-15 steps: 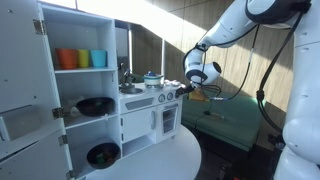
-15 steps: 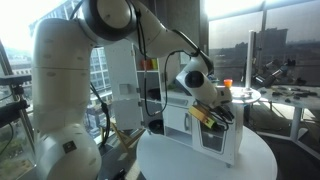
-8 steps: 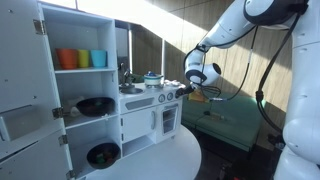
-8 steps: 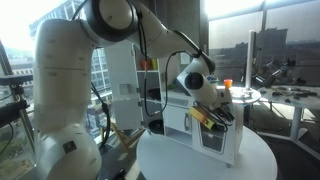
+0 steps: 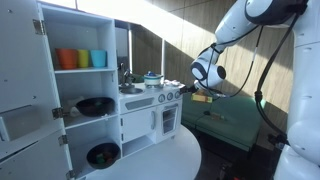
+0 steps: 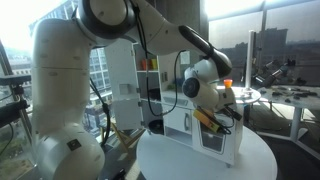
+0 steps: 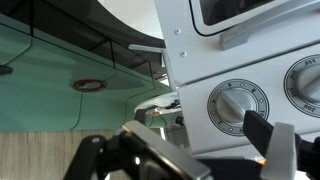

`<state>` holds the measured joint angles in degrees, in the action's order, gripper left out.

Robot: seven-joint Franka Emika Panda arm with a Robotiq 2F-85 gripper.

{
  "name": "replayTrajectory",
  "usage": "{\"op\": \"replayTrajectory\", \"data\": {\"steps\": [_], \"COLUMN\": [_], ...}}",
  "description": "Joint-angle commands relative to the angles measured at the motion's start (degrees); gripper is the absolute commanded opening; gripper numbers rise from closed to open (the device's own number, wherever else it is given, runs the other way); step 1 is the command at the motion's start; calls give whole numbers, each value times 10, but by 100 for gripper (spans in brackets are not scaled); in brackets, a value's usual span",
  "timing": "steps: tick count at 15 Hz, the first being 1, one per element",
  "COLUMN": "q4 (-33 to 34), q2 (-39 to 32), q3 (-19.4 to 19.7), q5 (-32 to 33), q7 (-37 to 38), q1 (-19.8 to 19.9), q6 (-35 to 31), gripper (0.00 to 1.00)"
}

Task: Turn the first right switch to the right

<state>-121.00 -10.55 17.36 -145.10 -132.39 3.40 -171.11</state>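
Note:
The robot's gripper is at a slant to the front panel (image 7: 201,84) and off the switch's middle, so it should turn square and center its fingers over the switch (image 7: 238,105) before it grips.
The white toy kitchen (image 5: 150,112) stands on a round white table and also shows from its other side (image 6: 205,130). In the wrist view its front panel fills the right side, with a round switch (image 7: 238,105) and a second switch (image 7: 306,84) cut off by the frame edge. My gripper (image 7: 215,142) is open, its two dark fingers on either side of the nearer switch and not touching it. In both exterior views my gripper (image 5: 192,92) (image 6: 216,112) hovers at the kitchen's end, by the switch panel (image 5: 166,97).
Orange, yellow and blue cups (image 5: 82,58) sit on the top shelf, a black pan (image 5: 95,105) below them and a dark bowl (image 5: 103,154) lowest. A pot (image 5: 152,77) stands on the stove. A green couch (image 5: 235,122) lies behind the arm.
My wrist has moved slightly up and away from the kitchen's end. The kitchen and its contents have not moved.

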Motion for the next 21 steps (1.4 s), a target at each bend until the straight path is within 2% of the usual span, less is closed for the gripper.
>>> {"op": "replayTrajectory", "data": {"steps": [1,5,9,21], "q4": [-42,-78,-81,-44], "q2": [6,16,18,-2], "q3": [50,94,137,193], "q5": [1,11,12,14], "q7": [-53,-85,-114,-119], "q1": [-39,-75,-109,-195], "q6": [60,114,163,166], "gripper": [100,100,100,100]}}
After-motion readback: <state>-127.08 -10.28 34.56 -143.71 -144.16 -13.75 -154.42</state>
